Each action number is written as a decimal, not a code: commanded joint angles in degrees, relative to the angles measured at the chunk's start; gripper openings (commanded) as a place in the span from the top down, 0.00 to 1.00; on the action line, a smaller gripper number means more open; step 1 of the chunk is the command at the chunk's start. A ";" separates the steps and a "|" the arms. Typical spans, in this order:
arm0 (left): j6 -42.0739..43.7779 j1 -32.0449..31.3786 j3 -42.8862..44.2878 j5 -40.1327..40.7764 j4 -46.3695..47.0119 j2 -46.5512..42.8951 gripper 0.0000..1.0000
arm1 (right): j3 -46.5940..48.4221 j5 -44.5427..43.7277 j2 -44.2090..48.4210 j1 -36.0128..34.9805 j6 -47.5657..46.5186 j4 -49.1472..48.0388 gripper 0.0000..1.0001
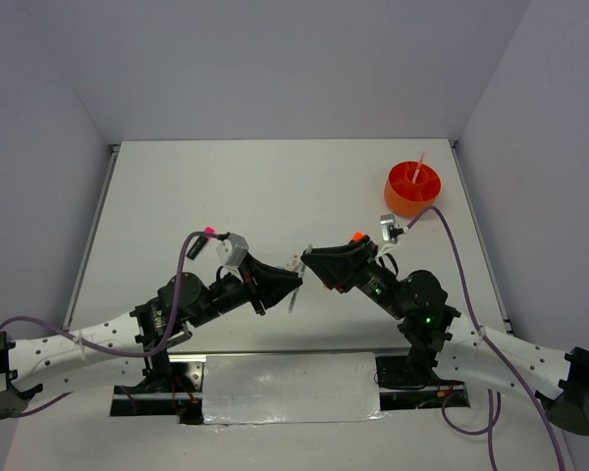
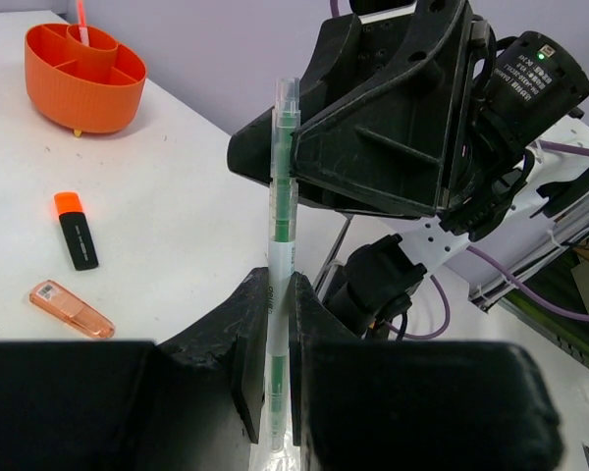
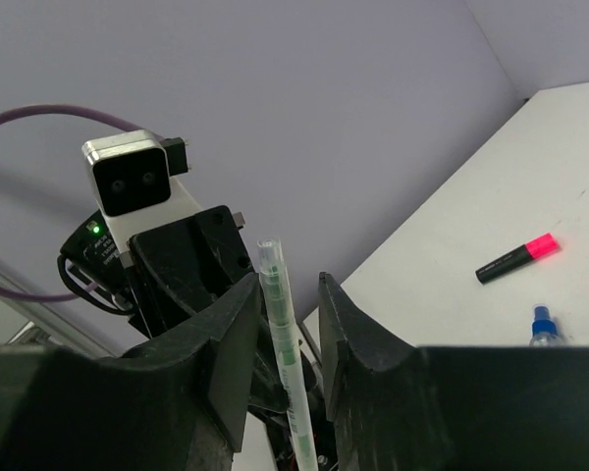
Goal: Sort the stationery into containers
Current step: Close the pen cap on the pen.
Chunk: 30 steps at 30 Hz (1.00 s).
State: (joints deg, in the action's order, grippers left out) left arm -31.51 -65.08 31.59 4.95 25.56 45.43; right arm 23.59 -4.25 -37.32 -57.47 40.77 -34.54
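Note:
The pen is in my left gripper, far from the orange tub (image 1: pixel 412 190). Next, I hand the pen's upper end (image 2: pixel 286 102) to my right gripper, which is closer to the tub.
My left gripper (image 2: pixel 280 285) is shut on a clear pen with a green core (image 2: pixel 280 226) and holds it in the air over the table's middle (image 1: pixel 296 279). My right gripper (image 3: pixel 288 285) is open, its jaws on either side of the pen's free end (image 3: pixel 278 304), with a gap on the right side. The two grippers meet tip to tip in the top view, the right gripper (image 1: pixel 311 266) just right of the left. The orange tub (image 1: pixel 413 188) stands at the far right with a thin pen upright in one compartment; it also shows in the left wrist view (image 2: pixel 83 78).
An orange-capped black highlighter (image 2: pixel 76 231) and a peach piece (image 2: pixel 71 309) lie on the table between the grippers and the tub. A pink-capped highlighter (image 3: pixel 515 257) and a blue-capped clear tube (image 3: pixel 545 326) lie on the left side. Walls enclose the table.

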 commanded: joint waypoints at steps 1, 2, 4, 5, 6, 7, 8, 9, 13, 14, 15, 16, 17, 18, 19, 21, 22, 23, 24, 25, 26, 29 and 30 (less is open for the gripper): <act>1.10 -0.22 0.05 -0.74 5.64 0.10 1.00 | 2.86 1.44 -0.03 -0.45 -1.75 0.27 0.62; 1.10 -0.22 0.13 -0.38 5.47 0.10 1.00 | 2.86 1.87 -0.03 -0.45 -1.84 0.35 0.60; 1.10 -0.22 0.22 0.75 5.03 -0.08 1.00 | 2.86 2.23 0.06 -0.45 -2.01 0.36 0.59; 1.01 -0.22 0.31 1.28 4.85 -0.17 1.00 | 2.86 2.49 0.14 -0.45 -2.01 0.36 0.58; 0.66 -0.22 0.48 1.64 4.59 -0.17 1.00 | 2.77 3.10 0.14 -0.45 -2.01 0.27 0.57; 0.57 -0.22 0.49 2.34 4.41 -0.25 1.00 | 2.77 3.54 0.06 -0.53 -2.01 0.27 0.57; 0.57 -0.22 0.66 2.52 4.32 -0.43 1.00 | 2.77 3.81 0.06 -0.45 -1.93 0.35 0.57; 0.74 -0.31 0.84 2.61 4.32 -0.34 1.00 | 2.77 3.99 -0.21 -0.45 -1.84 0.27 0.57; 0.66 -0.31 1.28 2.61 4.67 0.01 1.00 | 2.68 3.99 -1.09 -0.62 -1.66 0.18 0.58; 0.57 -0.22 1.45 2.61 4.85 0.01 1.00 | 2.60 3.99 -1.26 -0.54 -1.66 0.01 0.58; 0.66 -0.22 1.63 2.52 4.85 0.10 1.00 | 2.60 3.99 -1.61 -0.54 -1.58 -0.08 0.59; 0.66 -0.22 1.72 2.43 4.94 0.18 1.00 | 2.60 3.99 -1.61 -0.62 -1.57 -0.17 0.59; 0.57 -0.22 1.80 2.35 4.85 0.27 1.00 | 2.60 3.99 -1.88 -0.62 -1.57 -0.08 0.60; 0.66 -0.22 1.89 2.43 4.94 0.36 1.00 | 2.60 3.99 -1.97 -0.62 -1.49 -0.17 0.61; 0.57 -0.31 1.89 2.26 5.02 0.36 1.00 | 2.60 3.99 -2.23 -0.62 -1.49 -0.35 0.64; 0.22 -0.22 1.98 2.26 5.02 0.36 1.00 | 2.42 3.99 -2.58 -0.62 -1.40 -0.61 0.74; 0.30 -0.22 2.07 2.17 5.02 0.36 1.00 | 2.51 3.99 -2.67 -0.62 -1.40 -0.61 0.83; 0.13 -0.22 2.15 2.17 4.85 0.45 0.98 | 2.51 3.99 -2.76 -0.62 -1.40 -0.61 0.87; -0.04 -0.22 2.42 2.17 4.59 0.54 0.96 | 2.51 4.16 -2.84 -0.62 -1.40 -0.70 0.91; -0.13 -0.22 2.59 2.26 3.80 0.80 0.93 | 2.60 5.21 -2.85 -0.62 -1.49 -0.61 0.98; -0.22 -0.22 2.86 2.08 3.45 1.06 0.86 | 2.68 5.13 -2.85 -0.62 -1.49 -0.61 1.00; -0.22 -0.31 3.82 0.24 2.39 2.38 0.63 | 3.38 5.04 -2.32 -0.62 -2.01 0.09 1.00; -0.13 -0.22 3.91 -0.29 2.47 2.73 0.56 | 3.65 5.04 -2.23 -0.62 -2.45 0.61 1.00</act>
State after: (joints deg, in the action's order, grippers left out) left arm -31.83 -65.08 32.64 6.98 25.71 47.05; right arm 24.12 -0.69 -39.92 -57.63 39.07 -33.26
